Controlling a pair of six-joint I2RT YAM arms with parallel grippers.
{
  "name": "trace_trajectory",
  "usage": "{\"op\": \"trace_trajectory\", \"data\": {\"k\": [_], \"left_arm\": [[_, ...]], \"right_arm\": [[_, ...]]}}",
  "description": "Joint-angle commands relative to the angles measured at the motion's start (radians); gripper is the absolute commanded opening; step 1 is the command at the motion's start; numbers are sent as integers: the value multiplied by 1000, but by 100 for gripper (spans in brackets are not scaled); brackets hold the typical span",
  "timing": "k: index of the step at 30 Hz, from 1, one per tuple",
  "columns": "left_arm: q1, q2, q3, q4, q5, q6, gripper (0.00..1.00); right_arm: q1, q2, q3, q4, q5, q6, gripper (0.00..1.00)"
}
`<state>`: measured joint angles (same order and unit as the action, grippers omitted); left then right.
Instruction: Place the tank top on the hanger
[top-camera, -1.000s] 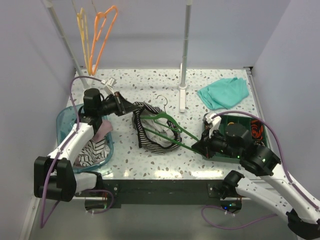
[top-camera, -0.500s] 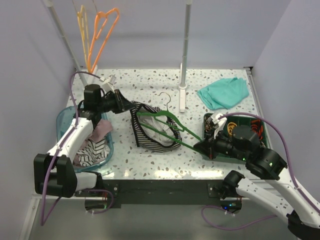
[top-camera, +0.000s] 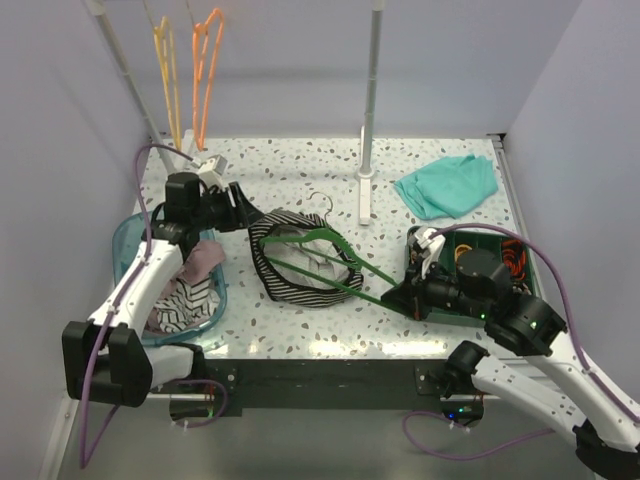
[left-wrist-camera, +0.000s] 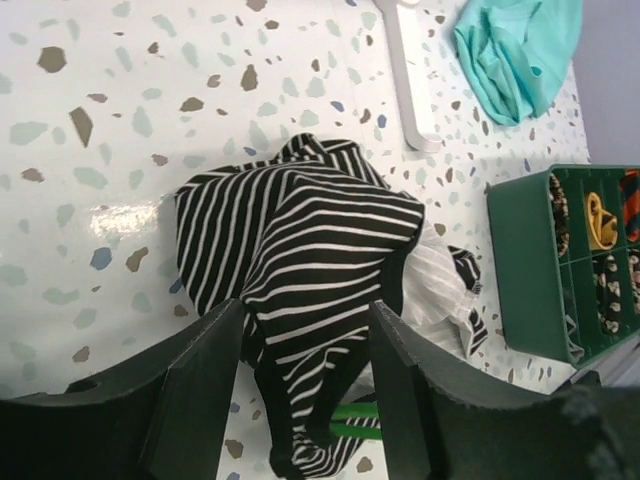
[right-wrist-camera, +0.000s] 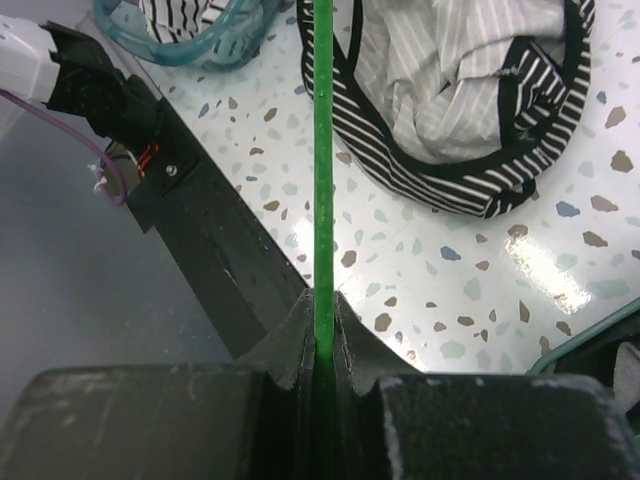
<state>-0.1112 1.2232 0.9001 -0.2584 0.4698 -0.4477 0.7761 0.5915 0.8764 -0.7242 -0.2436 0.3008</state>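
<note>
The striped strap (top-camera: 257, 258) will slip past the hidden tip of the hanger when I pull the fabric, because the green hanger (top-camera: 278, 239) goes in under the strap.
The striped tank top (top-camera: 300, 293) lies bunched on the table's middle, draped round the left end of the green hanger (top-camera: 325, 238). My left gripper (top-camera: 243, 212) hovers at the top's left edge, open. In the left wrist view its jaws (left-wrist-camera: 305, 310) stand apart with the striped fabric (left-wrist-camera: 300, 230) below and between them, not pinched, and a bit of the green hanger (left-wrist-camera: 352, 420) shows underneath. My right gripper (top-camera: 400, 297) is shut on the hanger's right end. Its wrist view shows the green bar (right-wrist-camera: 322, 150) clamped in the jaws (right-wrist-camera: 321, 300) and running into the top (right-wrist-camera: 420, 170).
A blue basket (top-camera: 135, 240) at the left holds a pink garment (top-camera: 203, 260) and a striped cloth (top-camera: 185, 305). A teal cloth (top-camera: 447, 185) lies at the back right. A green tray (top-camera: 500, 262) sits under my right arm. Orange (top-camera: 205, 70) and yellow (top-camera: 165, 70) hangers hang behind; a pole (top-camera: 370, 100) stands centre.
My left gripper has opened and let go of the tank top, which has slumped wider over the hanger's left end. The orange hanger on the rail has swung.
</note>
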Motion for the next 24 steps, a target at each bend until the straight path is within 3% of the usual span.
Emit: {"op": "trace_trajectory", "data": {"k": [1, 7, 11, 13, 24], "left_arm": [[-13, -74, -1, -57, -134, 46, 59], [-143, -200, -69, -134, -462, 1, 55], [-249, -228, -84, -182, -582, -46, 38], [-323, -232, -104, -200, -652, -63, 34], [-593, -157, -233, -140, -799, -218, 44]], "right_arm": [[-3, 22, -40, 101, -37, 31, 0], [-3, 63, -66, 138, 15, 40, 0], [-1, 82, -76, 151, 27, 37, 0], [-3, 82, -80, 158, 41, 40, 0], [-1, 79, -44, 138, 26, 41, 0]]}}
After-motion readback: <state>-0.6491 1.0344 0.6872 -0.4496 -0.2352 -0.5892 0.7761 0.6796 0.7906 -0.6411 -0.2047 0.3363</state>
